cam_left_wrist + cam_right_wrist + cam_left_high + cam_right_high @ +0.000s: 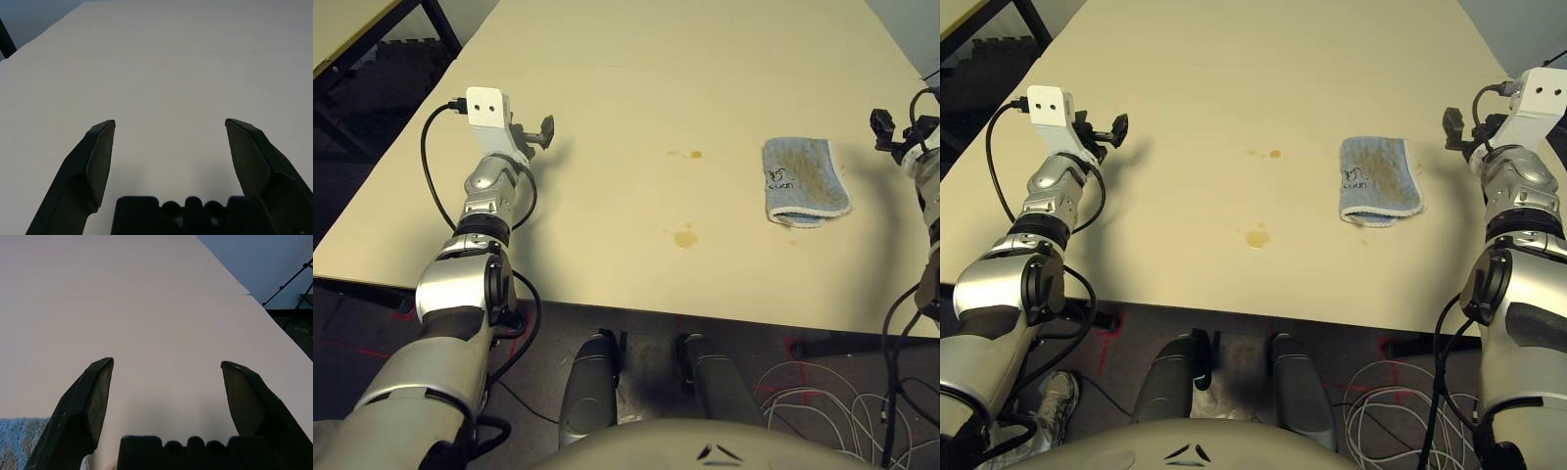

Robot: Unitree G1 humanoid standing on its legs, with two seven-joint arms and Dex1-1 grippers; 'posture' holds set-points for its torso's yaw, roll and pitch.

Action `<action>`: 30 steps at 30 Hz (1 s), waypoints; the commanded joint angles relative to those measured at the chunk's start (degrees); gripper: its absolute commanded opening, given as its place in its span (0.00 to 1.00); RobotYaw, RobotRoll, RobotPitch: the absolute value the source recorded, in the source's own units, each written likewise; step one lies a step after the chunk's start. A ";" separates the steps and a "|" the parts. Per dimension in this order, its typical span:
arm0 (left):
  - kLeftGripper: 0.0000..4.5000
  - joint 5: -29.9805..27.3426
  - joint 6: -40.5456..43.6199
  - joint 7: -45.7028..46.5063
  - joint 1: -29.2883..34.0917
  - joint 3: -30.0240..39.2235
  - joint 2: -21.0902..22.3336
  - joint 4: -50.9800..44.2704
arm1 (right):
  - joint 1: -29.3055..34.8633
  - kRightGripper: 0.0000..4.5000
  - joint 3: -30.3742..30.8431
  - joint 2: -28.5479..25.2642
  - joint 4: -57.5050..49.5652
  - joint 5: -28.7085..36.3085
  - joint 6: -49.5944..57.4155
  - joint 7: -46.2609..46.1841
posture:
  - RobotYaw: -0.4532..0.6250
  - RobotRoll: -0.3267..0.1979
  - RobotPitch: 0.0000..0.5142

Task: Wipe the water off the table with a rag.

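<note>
Loose layers show at the rag's front edge point(809, 215), so the folded rag point(804, 179) will bunch and its layers will shift apart when I wipe with it.
The rag point(806, 180), a folded light blue-grey cloth with brown stains and black handwriting, lies on the right half of the pale beige table point(607, 88). The water shows as a coin-sized amber blotch point(685, 237) near the front middle and two tiny drops point(695, 154) farther back. My right gripper point(1459, 127) hovers open just right of the rag; a corner of the rag point(19, 443) shows beside one of its fingers point(85, 406). My left gripper point(540, 132) is open over the left part of the table, well apart from the spots, with nothing between its fingers point(95, 166).
The table's front edge point(636, 311) runs close to me, with cables point(822, 401) on the floor below at the right. A second table with dark legs point(372, 39) stands at the far left. Bare tabletop stretches toward the back.
</note>
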 commanded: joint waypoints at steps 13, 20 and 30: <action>1.00 2.89 5.11 -23.33 -6.30 -5.60 3.68 -0.70 | -6.00 0.99 -4.33 -5.66 2.52 5.23 28.68 10.64 | 0.48 0.62 0.37; 1.00 5.48 11.58 -57.42 -12.65 -13.78 9.70 -3.60 | -6.90 0.99 9.11 -13.10 2.25 -4.69 50.93 33.13 | 0.52 0.62 0.39; 1.00 5.94 15.30 -69.28 -14.64 -16.76 12.05 -6.41 | -2.89 0.99 13.29 -12.49 2.70 -8.35 54.10 40.94 | 0.55 0.62 0.40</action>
